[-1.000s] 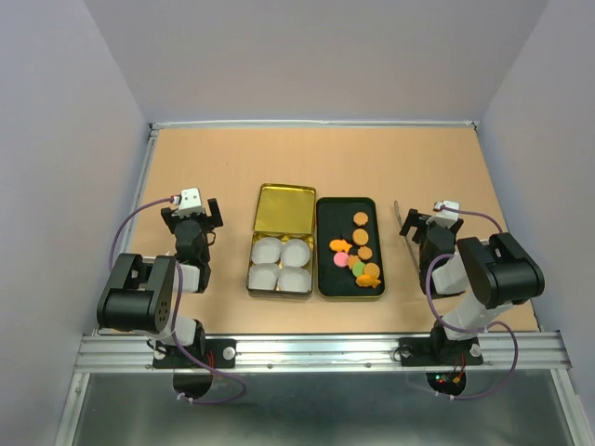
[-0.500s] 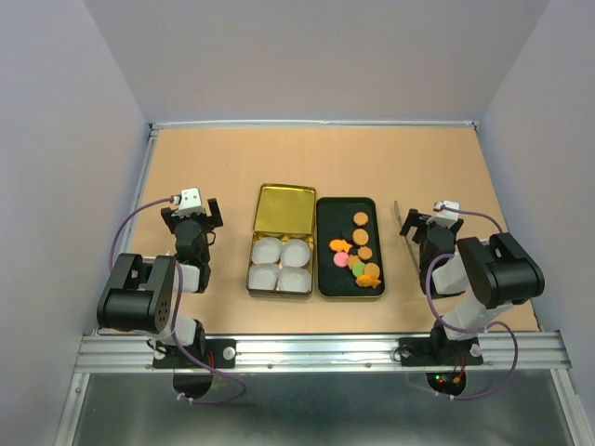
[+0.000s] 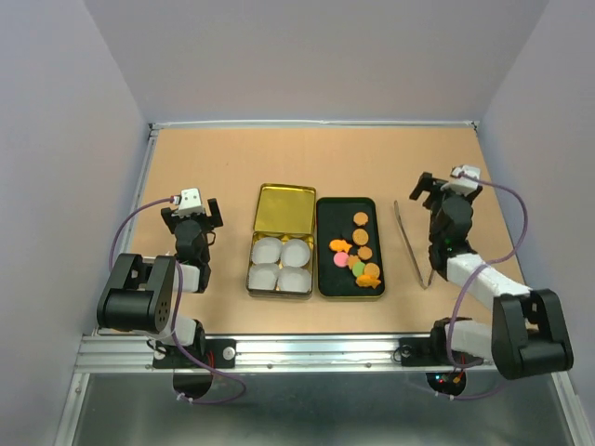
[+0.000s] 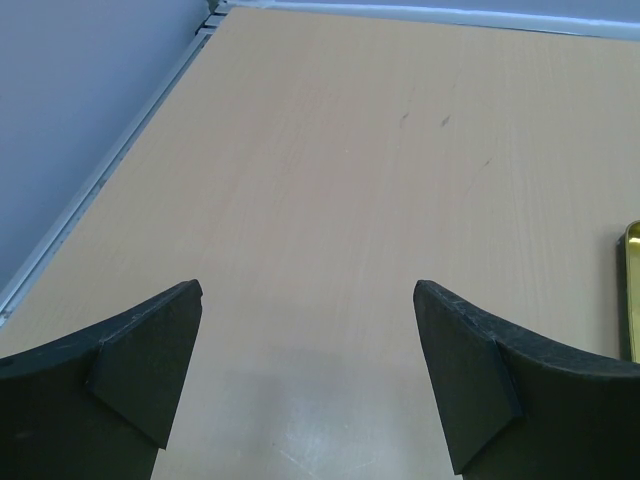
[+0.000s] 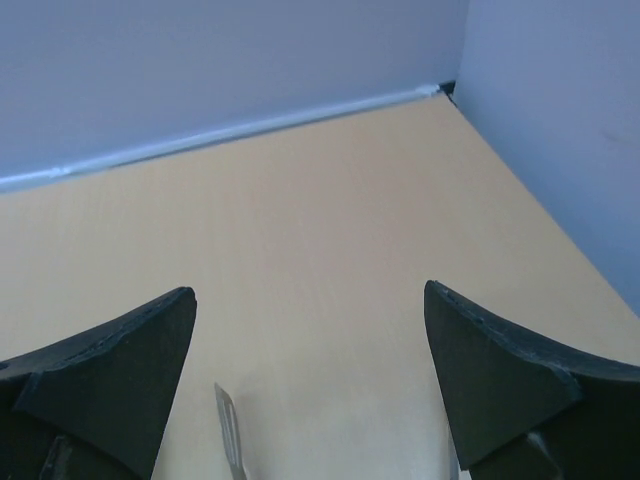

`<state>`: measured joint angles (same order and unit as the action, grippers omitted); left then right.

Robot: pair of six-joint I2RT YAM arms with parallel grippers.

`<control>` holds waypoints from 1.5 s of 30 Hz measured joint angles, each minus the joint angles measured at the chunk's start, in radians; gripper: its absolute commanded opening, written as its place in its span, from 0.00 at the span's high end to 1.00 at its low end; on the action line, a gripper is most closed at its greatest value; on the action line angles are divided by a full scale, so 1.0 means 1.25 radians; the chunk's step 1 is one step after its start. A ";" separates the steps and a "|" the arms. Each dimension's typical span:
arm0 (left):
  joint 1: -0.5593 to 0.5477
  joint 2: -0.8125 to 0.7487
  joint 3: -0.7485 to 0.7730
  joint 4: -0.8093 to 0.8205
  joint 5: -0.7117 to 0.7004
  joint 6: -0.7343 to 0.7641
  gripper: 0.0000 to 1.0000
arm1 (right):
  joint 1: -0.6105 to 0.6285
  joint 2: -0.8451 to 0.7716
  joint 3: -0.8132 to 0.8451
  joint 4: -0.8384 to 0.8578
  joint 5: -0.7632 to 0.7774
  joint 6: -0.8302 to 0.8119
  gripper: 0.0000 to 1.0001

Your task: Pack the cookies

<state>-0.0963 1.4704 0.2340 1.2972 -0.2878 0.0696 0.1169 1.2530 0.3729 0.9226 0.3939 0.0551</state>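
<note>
Next, my right gripper pulls back and grabs the tweezers near their joined end [image 3: 426, 284] before packing the cookies, because it points past the tweezers' open tips [image 3: 397, 205].
The cookies [image 3: 359, 251] lie in a black oblong tray [image 3: 324, 255] at the table's middle: round orange-brown ones, a pink, a green and orange fish shapes. Left of it an open gold tin [image 3: 281, 243] holds white paper cups [image 3: 281, 264]. My left gripper [image 3: 191, 210] is open and empty, left of the tin; its wrist view [image 4: 308, 340] shows bare table. My right gripper [image 3: 444, 191] is open and empty, raised right of the tray. Metal tweezers [image 3: 410, 243] lie under it; a tip shows in the right wrist view [image 5: 228, 432].
The gold tin's edge [image 4: 632, 290] shows at the right of the left wrist view. A metal rim [image 3: 311, 123] and grey walls close off the far side and both sides of the table. Bare tabletop lies beyond the tin and tray.
My right arm has stretched out and its gripper has moved up and away from the near edge, uncovering the tweezers. The left arm has not moved.
</note>
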 measured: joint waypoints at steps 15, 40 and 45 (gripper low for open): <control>0.000 0.000 0.000 0.000 0.000 0.000 0.01 | 0.000 -0.194 0.623 -1.002 -0.160 0.295 0.00; 0.000 -0.168 0.260 -0.357 -0.090 -0.020 0.01 | 0.000 -0.048 0.672 -1.400 -0.240 0.375 0.00; 0.018 -0.141 0.557 -0.725 -0.044 -0.091 0.01 | 0.000 0.001 0.676 -1.402 -0.268 0.371 0.00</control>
<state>-0.0742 1.2945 0.9306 0.3912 -0.3428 -0.0437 0.1169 1.2545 1.2175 -0.8303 0.0586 0.5186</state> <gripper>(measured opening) 0.986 0.995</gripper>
